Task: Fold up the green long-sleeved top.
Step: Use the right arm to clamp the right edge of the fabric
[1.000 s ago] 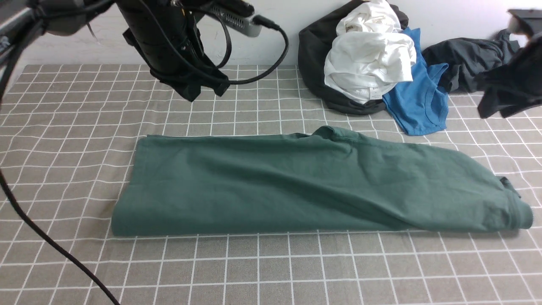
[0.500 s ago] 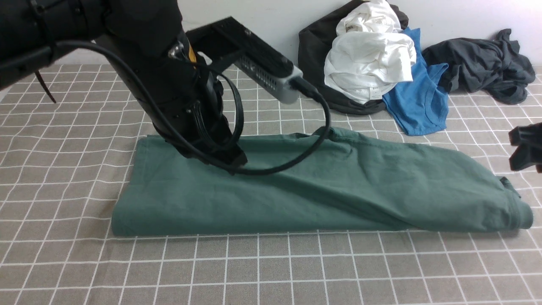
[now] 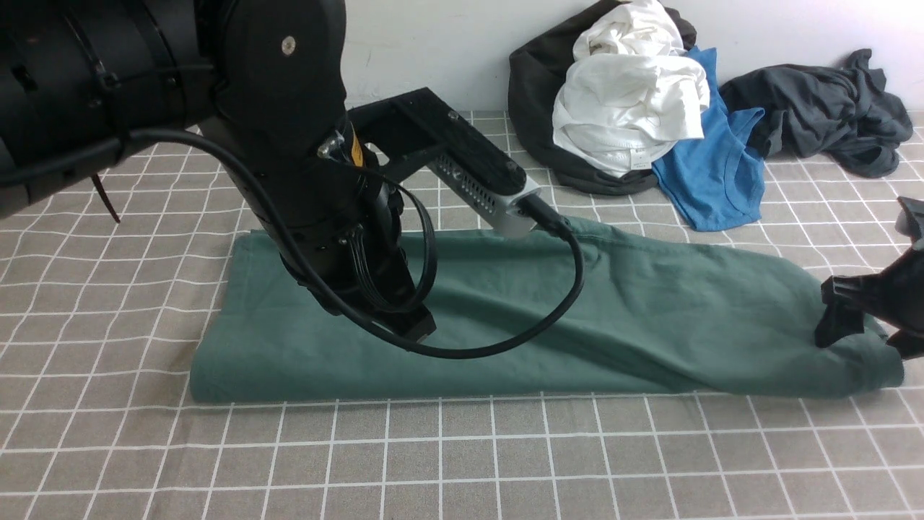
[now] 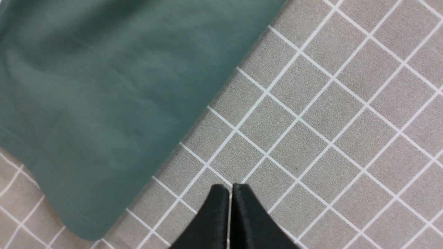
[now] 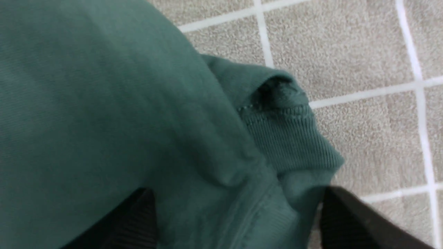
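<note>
The green top's ribbed edge [image 5: 295, 139] sticks out past the fold, so I expect the end of the green top [image 3: 868, 364] to bunch up and stick out when I fold it over.
The green long-sleeved top [image 3: 613, 318] lies folded into a long strip across the checked tablecloth. My left gripper [image 3: 419, 331] hangs well above the bare cloth beside its left half. In the left wrist view the left gripper [image 4: 230, 188] is shut and empty, over bare cloth beside the top's edge [image 4: 86, 90]. My right gripper [image 3: 868, 328] is open at the top's right end. In the right wrist view the right gripper [image 5: 238, 211] straddles the green fabric [image 5: 104, 103] beside a ribbed cuff [image 5: 287, 138], one finger on each side.
A clothes pile lies at the back: a white garment [image 3: 628, 94] on a black one [image 3: 530, 94], a bright blue top [image 3: 715, 173] and a charcoal garment [image 3: 816, 115]. A black cable [image 3: 534, 332] loops from the left arm over the top.
My left arm has come down and forward over the top's left half. My right gripper has dropped from the upper right onto the top's right end, which is pressed slightly.
</note>
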